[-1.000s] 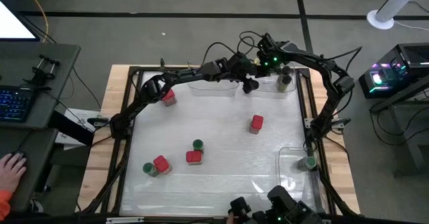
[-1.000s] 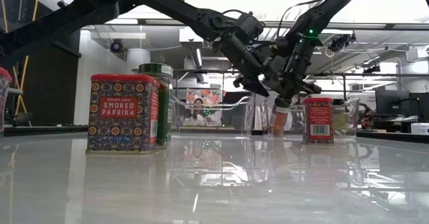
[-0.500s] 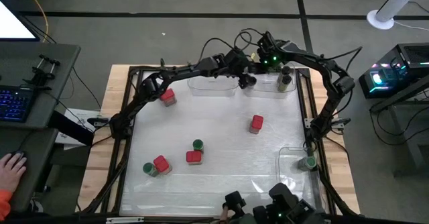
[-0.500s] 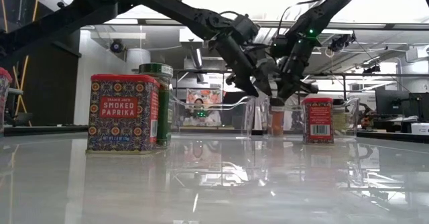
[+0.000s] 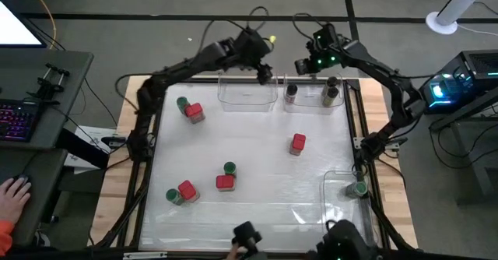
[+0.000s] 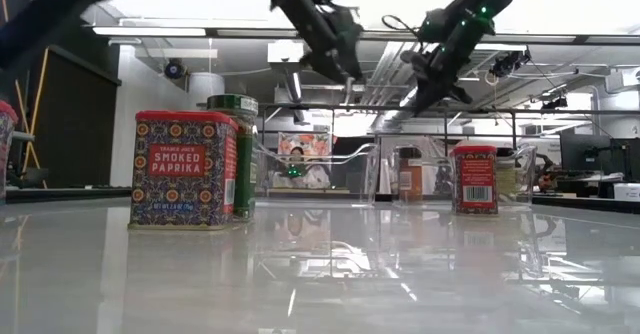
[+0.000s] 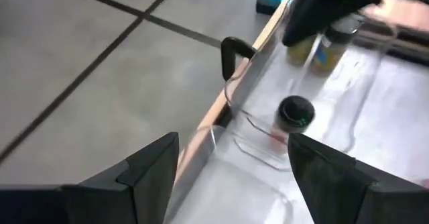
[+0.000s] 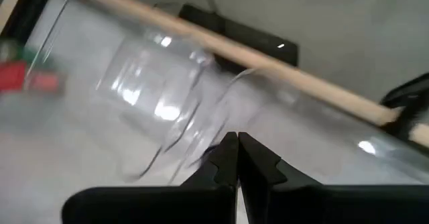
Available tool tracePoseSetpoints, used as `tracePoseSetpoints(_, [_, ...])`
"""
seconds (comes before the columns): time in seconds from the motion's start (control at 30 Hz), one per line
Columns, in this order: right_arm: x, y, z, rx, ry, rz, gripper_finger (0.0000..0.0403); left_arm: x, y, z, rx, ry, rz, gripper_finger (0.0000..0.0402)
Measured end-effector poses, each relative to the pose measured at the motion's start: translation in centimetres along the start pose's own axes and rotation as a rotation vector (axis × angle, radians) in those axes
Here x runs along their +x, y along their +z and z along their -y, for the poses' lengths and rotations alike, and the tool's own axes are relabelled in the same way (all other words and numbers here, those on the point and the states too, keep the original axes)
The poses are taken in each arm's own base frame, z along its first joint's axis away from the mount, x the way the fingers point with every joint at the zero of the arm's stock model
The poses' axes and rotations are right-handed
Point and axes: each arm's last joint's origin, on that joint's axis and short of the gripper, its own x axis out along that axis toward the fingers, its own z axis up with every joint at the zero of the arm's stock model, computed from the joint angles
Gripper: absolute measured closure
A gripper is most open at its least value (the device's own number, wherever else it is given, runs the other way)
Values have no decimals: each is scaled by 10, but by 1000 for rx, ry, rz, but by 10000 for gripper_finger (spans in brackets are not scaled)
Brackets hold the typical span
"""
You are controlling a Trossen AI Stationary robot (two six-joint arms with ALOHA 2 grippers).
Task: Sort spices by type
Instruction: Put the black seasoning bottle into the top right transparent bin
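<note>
The dark-capped jar (image 5: 291, 93) is taking up the clear bin's open side, apart from the other jars, so my right gripper should move it over next to them (image 5: 318, 91).
A dark-capped spice jar (image 5: 291, 93) stands upright in the clear bin (image 5: 311, 104) at the far right, beside another jar (image 5: 331, 93); the left wrist view shows its cap (image 7: 295, 113). My left gripper (image 5: 264, 69) hangs open and holding nothing, high over the far edge (image 7: 231, 177). My right gripper (image 5: 300, 64) is shut and holding nothing, high above that bin (image 8: 238, 153). Red-capped jars (image 5: 298, 143) (image 5: 194, 113) (image 5: 225, 183) and green-capped jars (image 5: 229, 168) (image 5: 182, 103) stand on the table.
A second clear bin (image 5: 247, 96) sits at the far middle. A third bin (image 5: 346, 190) at the near right holds a green-capped jar (image 5: 358, 188). A smoked paprika tin (image 6: 183, 169) and a green jar (image 6: 232, 154) stand near left. A person's hand (image 5: 12, 191) rests off the table's left.
Both grippers have risen clear of the far right bin. My left gripper has also drawn back toward the far edge and the left, staying open. My right gripper has stayed shut and rolled somewhat. The dark-capped jar, earlier hidden under them, now stands uncovered in the bin.
</note>
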Motion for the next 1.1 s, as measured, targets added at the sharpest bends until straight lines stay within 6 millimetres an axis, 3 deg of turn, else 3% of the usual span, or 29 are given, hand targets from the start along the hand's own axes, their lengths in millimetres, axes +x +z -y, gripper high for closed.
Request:
tracePoseSetpoints(0.17, [19,-13,-20,-82,66,-130,403,-40,-18,5,-62,-38,125,135])
tracePoseSetpoints(0.3, [30,-18,-32,-158,28,-143,403,-73,-53,17,-131,-81,220,135])
tracePoseSetpoints(0.47, [40,-20,-28,-179,-15,-181,403,-107,-102,32,-222,-100,268,135])
tracePoseSetpoints(0.63, [56,-18,-22,-157,-13,-204,403,-124,-138,35,-331,-44,271,135])
tracePoseSetpoints(0.83, [70,-20,-18,-148,-11,-241,403,-136,-149,36,-378,-45,281,135])
tracePoseSetpoints(1.1, [57,-10,-28,-226,18,-160,402,-139,-149,36,-378,-47,291,135])
